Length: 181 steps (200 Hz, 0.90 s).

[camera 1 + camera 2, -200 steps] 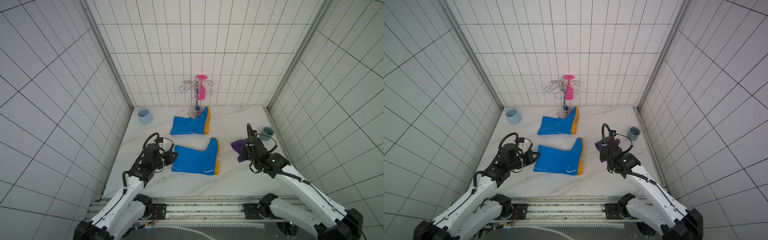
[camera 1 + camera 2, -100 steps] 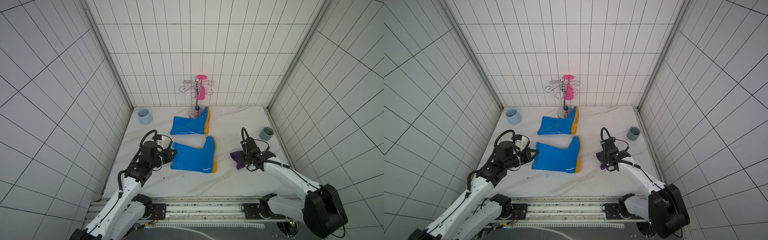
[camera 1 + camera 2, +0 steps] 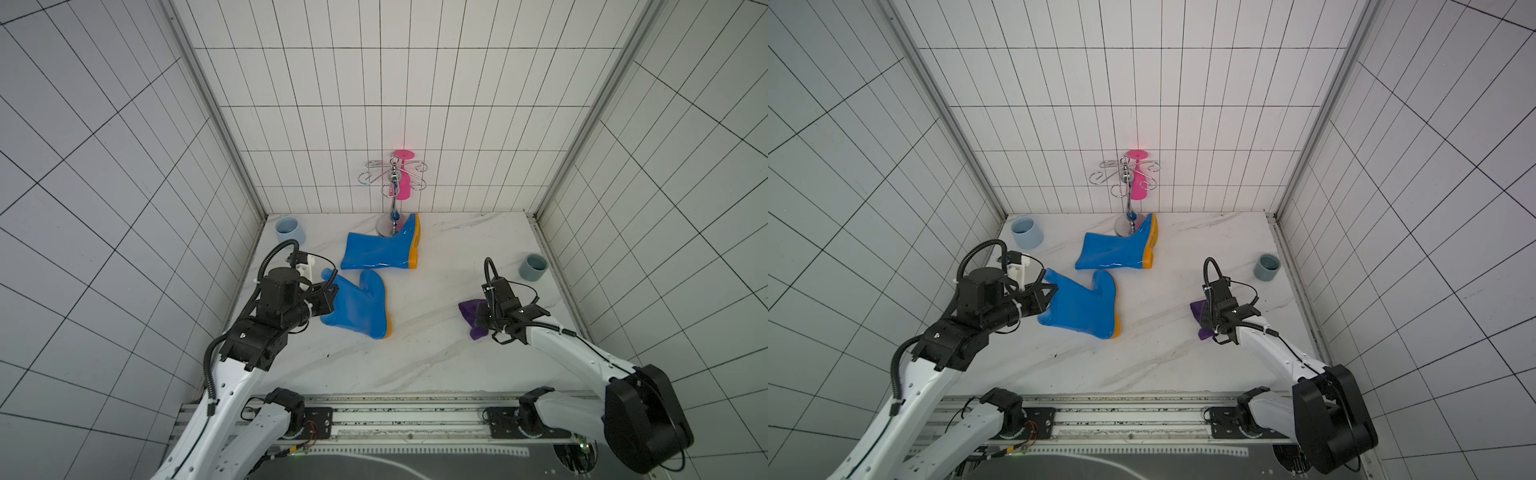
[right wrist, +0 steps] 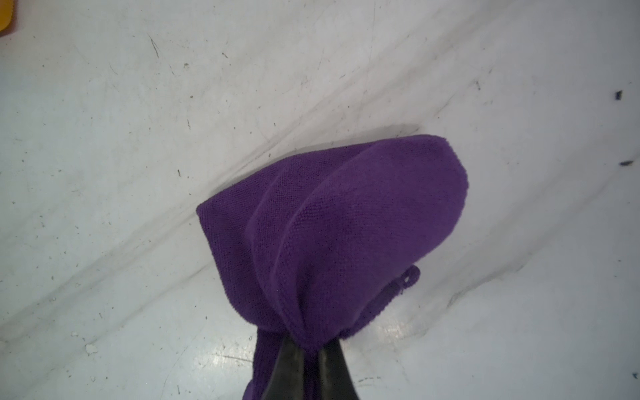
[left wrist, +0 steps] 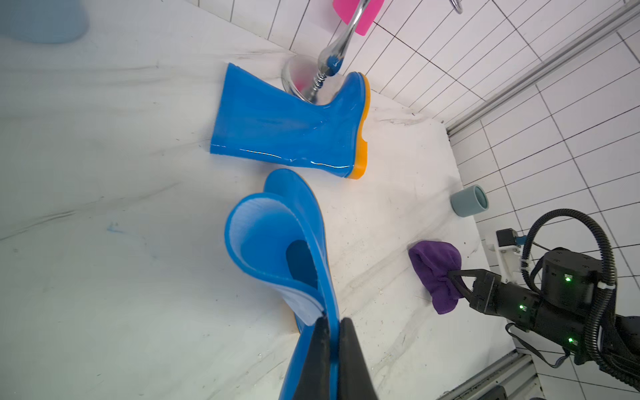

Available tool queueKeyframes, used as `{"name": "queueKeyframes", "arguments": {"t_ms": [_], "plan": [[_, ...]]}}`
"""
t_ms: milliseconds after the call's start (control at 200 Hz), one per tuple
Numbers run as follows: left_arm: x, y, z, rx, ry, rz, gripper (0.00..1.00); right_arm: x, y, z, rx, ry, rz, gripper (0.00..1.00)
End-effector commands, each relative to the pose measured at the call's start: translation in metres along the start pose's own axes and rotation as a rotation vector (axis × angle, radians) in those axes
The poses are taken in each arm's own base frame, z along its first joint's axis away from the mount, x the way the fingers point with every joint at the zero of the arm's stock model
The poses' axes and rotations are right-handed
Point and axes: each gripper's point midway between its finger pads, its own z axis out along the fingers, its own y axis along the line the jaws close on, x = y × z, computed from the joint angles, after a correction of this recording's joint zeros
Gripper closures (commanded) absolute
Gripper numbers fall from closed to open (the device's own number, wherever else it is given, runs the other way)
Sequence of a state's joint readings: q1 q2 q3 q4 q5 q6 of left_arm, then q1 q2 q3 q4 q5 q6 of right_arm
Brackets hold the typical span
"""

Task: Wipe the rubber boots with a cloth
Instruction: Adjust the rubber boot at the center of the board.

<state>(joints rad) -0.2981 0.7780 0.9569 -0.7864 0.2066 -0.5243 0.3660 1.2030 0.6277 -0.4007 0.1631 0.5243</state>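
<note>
My left gripper is holding the near boot's shaft (image 3: 345,301) a long way from the purple cloth. I should swing the boot's shaft toward the cloth, then hold the boot's orange sole (image 3: 389,325).
Two glossy blue rubber boots with orange soles show in both top views. The far boot (image 3: 380,251) (image 3: 1117,251) lies on its side by the chrome stand. My left gripper (image 3: 328,297) (image 5: 333,320) is shut on the shaft rim of the near boot (image 3: 357,305) (image 5: 277,235). It holds the shaft end tilted up, and the toe points toward the far boot. My right gripper (image 3: 482,320) (image 4: 311,346) is shut on the bunched purple cloth (image 3: 469,311) (image 4: 339,225), low over the marble on the right. The cloth hides its fingertips.
A light blue mug (image 3: 289,230) stands at the back left corner and a grey-blue cup (image 3: 533,267) by the right wall. The chrome hook stand (image 3: 392,195) carries a pink item at the back. Tiled walls close three sides, and a metal rail (image 3: 395,415) runs along the front.
The left gripper has lifted and turned the near boot, so its toe now points toward the far boot. The right gripper has come down and slightly nearer with the cloth.
</note>
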Motion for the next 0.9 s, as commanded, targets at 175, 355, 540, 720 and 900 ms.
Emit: {"name": "queueKeyframes", "arguments": {"t_ms": [175,355,540,720,900], "plan": [[-0.031,-0.018,-0.026,-0.031,-0.015,0.096,1.0,0.011,-0.003,0.007,-0.009,0.023,0.004,1.0],[-0.024,-0.023,-0.014,-0.049,0.073,0.173,1.0,0.008,-0.003,0.003,-0.015,0.002,0.002,1.0],[0.017,-0.029,0.023,-0.041,0.227,0.225,1.0,0.002,-0.003,-0.003,-0.024,-0.022,0.014,1.0],[0.071,-0.06,0.062,0.04,0.304,0.231,1.0,-0.008,-0.004,-0.014,-0.033,-0.061,0.036,1.0],[0.119,-0.097,0.098,0.097,0.373,0.243,1.0,-0.02,-0.007,-0.031,-0.035,-0.104,0.053,1.0]]}}
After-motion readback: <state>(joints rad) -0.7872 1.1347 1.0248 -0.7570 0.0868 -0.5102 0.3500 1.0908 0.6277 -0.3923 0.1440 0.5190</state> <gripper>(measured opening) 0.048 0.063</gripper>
